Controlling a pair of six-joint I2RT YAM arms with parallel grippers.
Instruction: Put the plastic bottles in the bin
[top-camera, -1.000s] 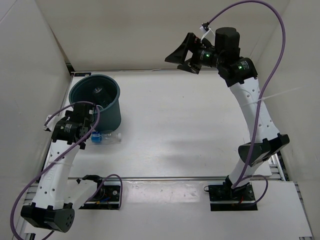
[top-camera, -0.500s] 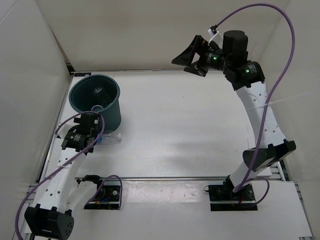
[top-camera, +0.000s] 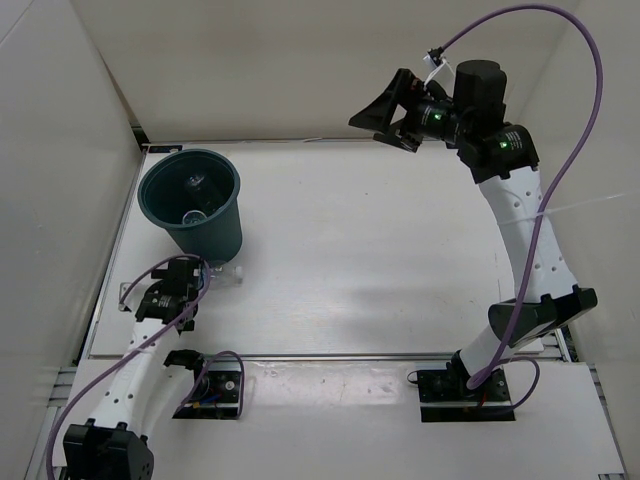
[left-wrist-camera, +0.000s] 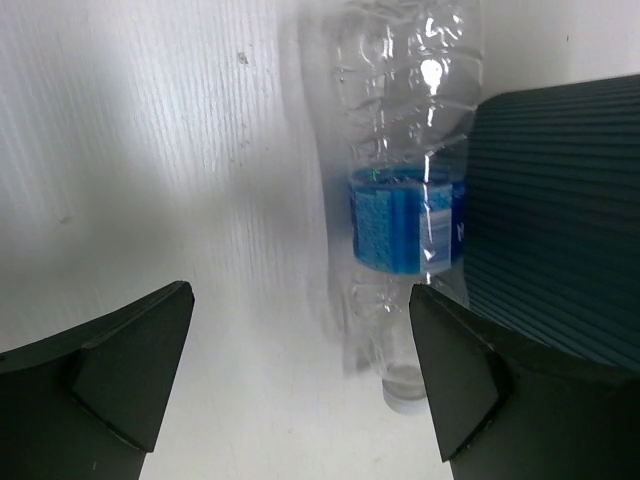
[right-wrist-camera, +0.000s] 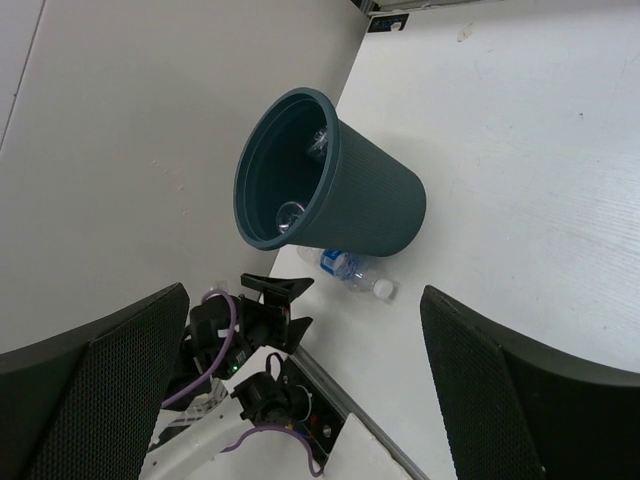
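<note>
The bottle's base end (left-wrist-camera: 410, 40) juts out beyond the bin with both sides free, so my left gripper goes on heading there until its fingers straddle the clear plastic (left-wrist-camera: 405, 105).
A clear plastic bottle with a blue label (left-wrist-camera: 405, 215) lies on the white table against the foot of the dark teal bin (left-wrist-camera: 560, 200), its white cap pointing right, away from my left wrist camera. It also shows as the bottle (top-camera: 226, 274) in the top view and the bottle (right-wrist-camera: 350, 272) in the right wrist view. My left gripper (left-wrist-camera: 300, 385) is open near the bottle's base end, touching nothing, low beside the bin (top-camera: 190, 200). Inside the bin (right-wrist-camera: 320, 170) lie two clear bottles (right-wrist-camera: 290, 212). My right gripper (top-camera: 377, 118) is open and empty, held high at the back right.
White walls close in the table on the left, back and right; the bin stands in the back left corner near the left wall (top-camera: 70, 200). A metal rail (top-camera: 350, 356) runs along the near edge by the arm bases. A purple cable (top-camera: 130, 345) trails along my left arm.
My left gripper has come down beside the bin, still open. The bottle stays on the table. My right arm has drifted slightly to the right.
</note>
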